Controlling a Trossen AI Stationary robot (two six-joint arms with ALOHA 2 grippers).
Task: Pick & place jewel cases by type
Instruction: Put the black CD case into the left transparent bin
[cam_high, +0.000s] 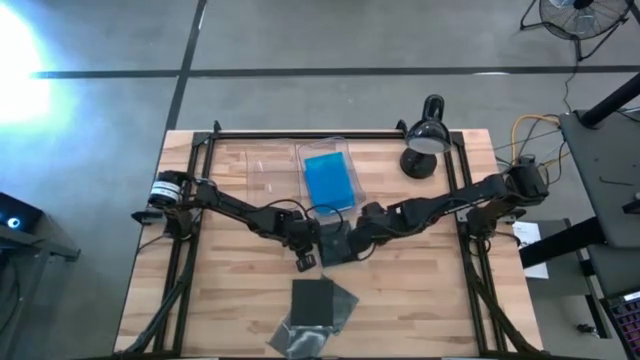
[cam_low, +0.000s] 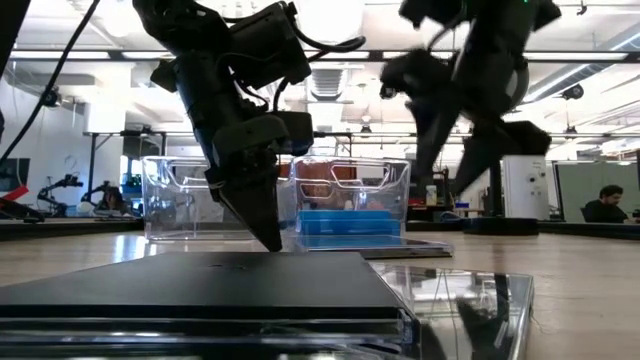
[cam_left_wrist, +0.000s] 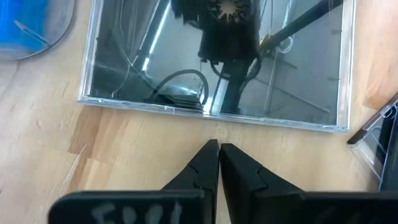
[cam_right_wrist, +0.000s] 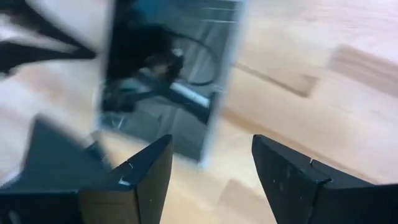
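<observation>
I should have my shut left gripper brace its side of the dark smoky jewel case (cam_high: 339, 246), flat beside it, while my right gripper lifts the case's opposite edge (cam_right_wrist: 212, 118).
A dark smoky jewel case (cam_high: 336, 243) lies flat on the wood at mid-table, and shows again as a dark case (cam_left_wrist: 217, 62) in the left wrist view. My left gripper (cam_left_wrist: 217, 148) is shut and points down beside that case's edge, a small gap away; it stands on the case's left side (cam_high: 311, 251). My right gripper (cam_right_wrist: 211, 155) is open and hovers above the same case (cam_right_wrist: 168, 74). Blue jewel cases (cam_high: 329, 180) lie in the right clear tray (cam_high: 345, 150). More dark cases (cam_high: 314, 300) are stacked near the table's near edge.
An empty-looking clear tray (cam_high: 268, 175) sits left of the blue-filled one. A black desk lamp (cam_high: 425, 140) stands at the far right corner. A clear case (cam_high: 296, 338) lies under the near stack. Bare wood spreads left and right of the near stack.
</observation>
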